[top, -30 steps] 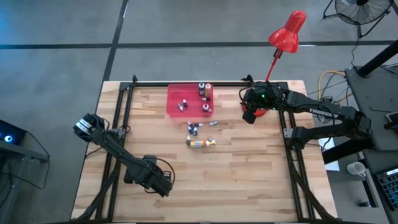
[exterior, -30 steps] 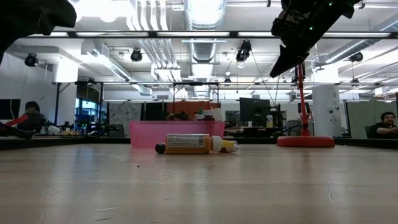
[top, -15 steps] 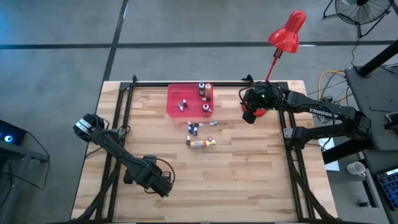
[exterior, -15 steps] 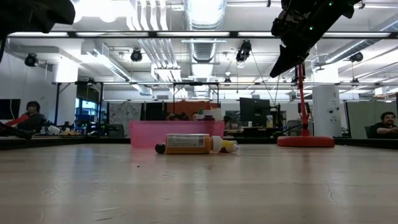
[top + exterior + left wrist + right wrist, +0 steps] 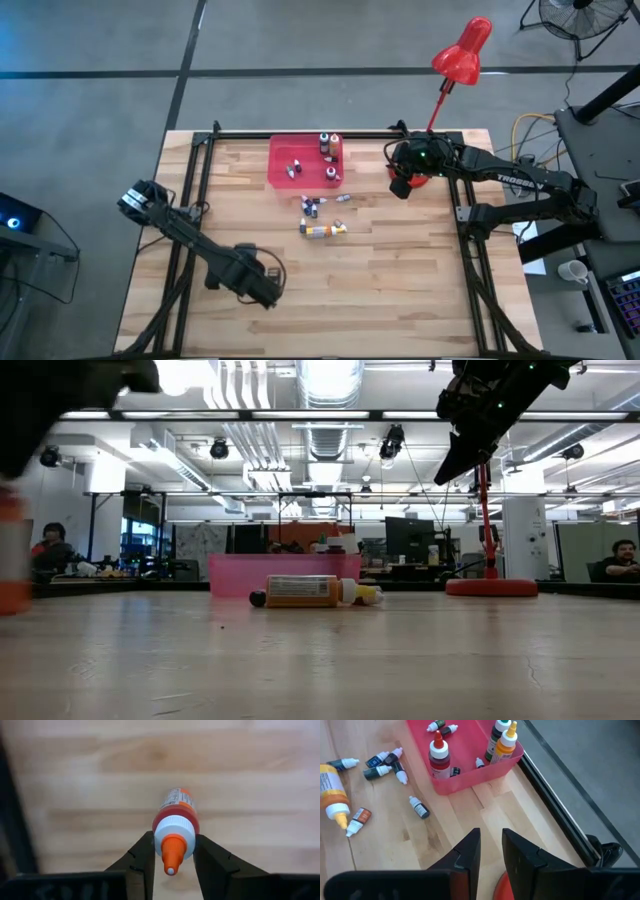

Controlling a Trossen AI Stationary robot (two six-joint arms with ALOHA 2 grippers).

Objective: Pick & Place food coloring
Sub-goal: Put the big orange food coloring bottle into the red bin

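The orange bottle [image 5: 176, 812] is hanging upright and the pink tray's far corner [image 5: 279, 145] is empty, so my left gripper should keep taking the bottle there until the bottle's base touches the tray.
My left gripper [image 5: 262, 290] hangs near the table's front left, pointing down, shut on an orange food coloring bottle [image 5: 175, 815] with a white collar and an orange tip. That bottle also shows blurred at the low view's left edge [image 5: 10, 555]. Several small food coloring bottles [image 5: 312, 207] lie loose mid-table. A larger orange-labelled one [image 5: 300, 591] lies on its side. More bottles stand or lie in the pink tray [image 5: 285, 150]. My right gripper [image 5: 491, 837] hovers beside the tray's right end, narrowly open and holding nothing. My left gripper pinches the orange bottle at its white collar [image 5: 162, 832], just under the tip, between its two fingers [image 5: 142, 857]. The fingers come from above, pointing down. The bottle stands upright below them, tip up; whether its base is clear of the table I cannot tell.
A red desk lamp stands on its base [image 5: 425, 178] at the table's far right, close under my right arm. Black frame rails [image 5: 185, 200] run along the table's left, right and far edges. Bare wood lies between my left gripper and the loose bottles.
The orange bottle, absent from the low view before, now shows at that view's left edge under my left arm. My left arm's dark bulk reaches a little farther toward the table's right there.
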